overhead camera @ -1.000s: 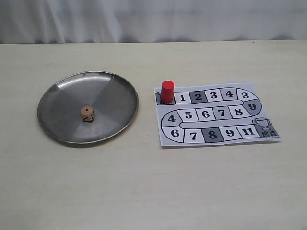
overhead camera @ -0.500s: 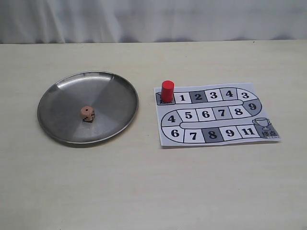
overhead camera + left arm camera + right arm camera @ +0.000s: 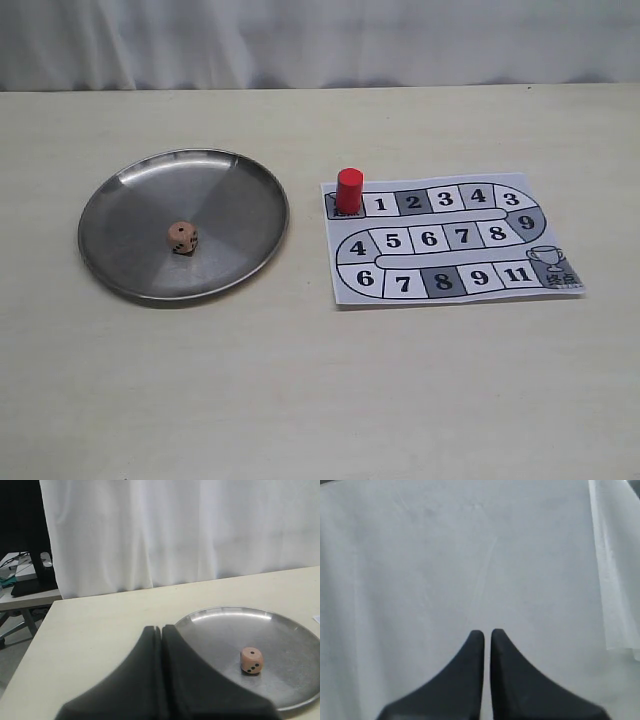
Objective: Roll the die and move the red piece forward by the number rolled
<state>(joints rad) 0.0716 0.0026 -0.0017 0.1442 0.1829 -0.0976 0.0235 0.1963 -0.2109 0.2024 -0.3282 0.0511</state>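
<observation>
My gripper will drop the tan die (image 3: pixel 182 238) on the paper game board, and the die will roll well across it because it has rounded corners (image 3: pixel 191 228).
The tan die (image 3: pixel 182 237) lies near the middle of a round metal plate (image 3: pixel 120 200) on the left of the table; the left wrist view shows the die (image 3: pixel 251 660) with one pip on top. The red piece (image 3: pixel 349 190) stands upright on the start square of the paper game board (image 3: pixel 540 215), just left of square 1. My left gripper (image 3: pixel 161 629) is shut and empty, hovering short of the plate's rim (image 3: pixel 225 611). My right gripper (image 3: pixel 484 633) is shut with nothing in it, facing a white curtain. Neither gripper appears in the exterior view.
The board's numbered track runs 1 to 4 along its top row, then winds down to a trophy square (image 3: pixel 549 262). A white curtain (image 3: pixel 320 40) hangs behind the table. A side desk with dark equipment (image 3: pixel 25 577) stands beyond the table's edge.
</observation>
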